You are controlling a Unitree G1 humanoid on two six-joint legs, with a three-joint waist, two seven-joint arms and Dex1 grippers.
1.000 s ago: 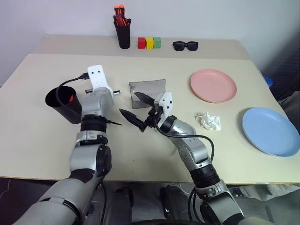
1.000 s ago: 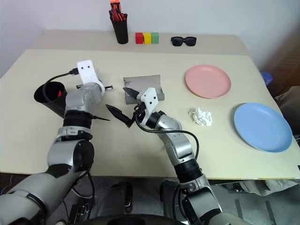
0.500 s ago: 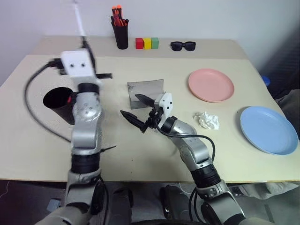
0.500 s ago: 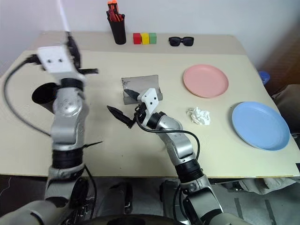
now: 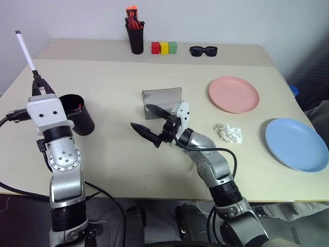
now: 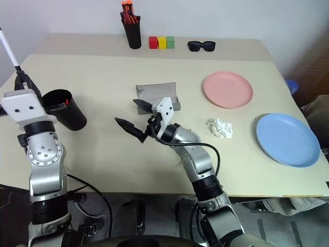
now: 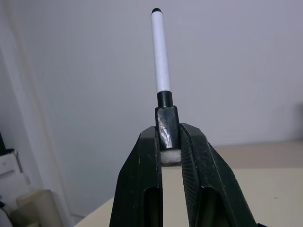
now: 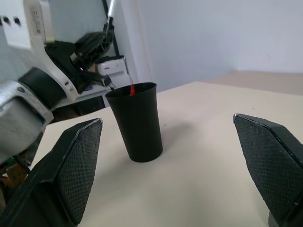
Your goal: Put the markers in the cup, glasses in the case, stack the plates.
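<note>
The white marker is upright, end with the cap (image 7: 168,125) down, so my left gripper keeps going toward the cup's opening (image 5: 72,104) and lets go once that end is over it.
My left gripper (image 5: 37,78) is shut on the black-capped end of the white marker (image 5: 24,50), which points up and away at the table's left edge, just left of the cup (image 5: 78,114). The grip shows close up on the marker (image 7: 161,56) in the left wrist view. The black cup (image 8: 137,120) stands upright with the red marker (image 5: 78,107) inside, its tip (image 8: 132,89) at the rim. My right gripper (image 5: 148,123) hangs open and empty over mid-table, in front of the grey case (image 5: 162,96). The pink plate (image 5: 234,93) and blue plate (image 5: 296,144) lie apart at the right. The glasses are visible.
A crumpled tissue (image 5: 227,133) lies between my right arm and the blue plate. Along the back edge stand a black pen pot (image 5: 135,37) with orange-capped markers, three coloured blocks (image 5: 163,47) and black sunglasses (image 5: 203,50).
My left arm has drawn back and out to the left, from right of the cup to its left side, tilting up with the white marker. The right arm has stayed put.
</note>
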